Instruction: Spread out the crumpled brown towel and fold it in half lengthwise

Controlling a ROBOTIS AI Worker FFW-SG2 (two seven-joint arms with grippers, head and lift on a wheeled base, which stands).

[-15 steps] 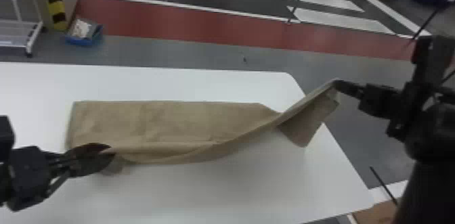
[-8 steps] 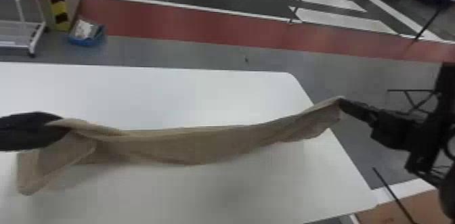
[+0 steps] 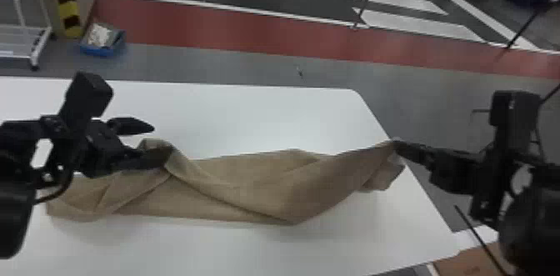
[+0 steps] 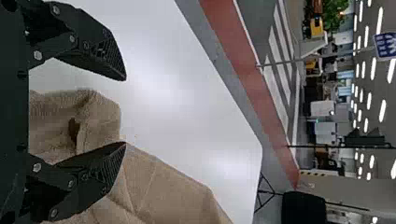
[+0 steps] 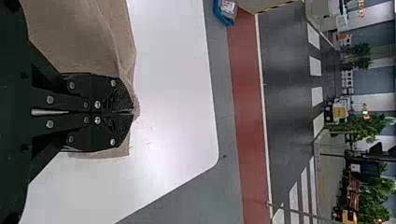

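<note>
The brown towel (image 3: 312, 182) should untwist into a long piece that sags between the robot's grippers when the robot lifts the towel's raised fold, because loose diagonal folds (image 3: 202, 185) cross it.
The brown towel (image 3: 250, 183) lies twisted across the table, its right end raised to my right gripper (image 3: 396, 146). In the right wrist view, my right gripper (image 5: 132, 112) is shut on the edge of the towel (image 5: 79, 37). Over the towel's left part, my left gripper (image 3: 156, 141) has its fingers spread apart. A raised fold of the towel (image 4: 100, 116) stands between the open fingers of my left gripper (image 4: 125, 111) in the left wrist view, with the lower finger against the cloth.
The white table (image 3: 266, 116) extends behind and in front of the towel; its right edge runs beneath the towel's held end. Beyond it on the floor are a blue bin (image 3: 102, 41) and a white rack (image 3: 25, 41). A cardboard box (image 3: 475, 260) sits at the lower right.
My left gripper was at the far left with the towel's left end pulled up; it has moved right and opened, and that end has dropped. My right gripper keeps its hold, slightly shifted left.
</note>
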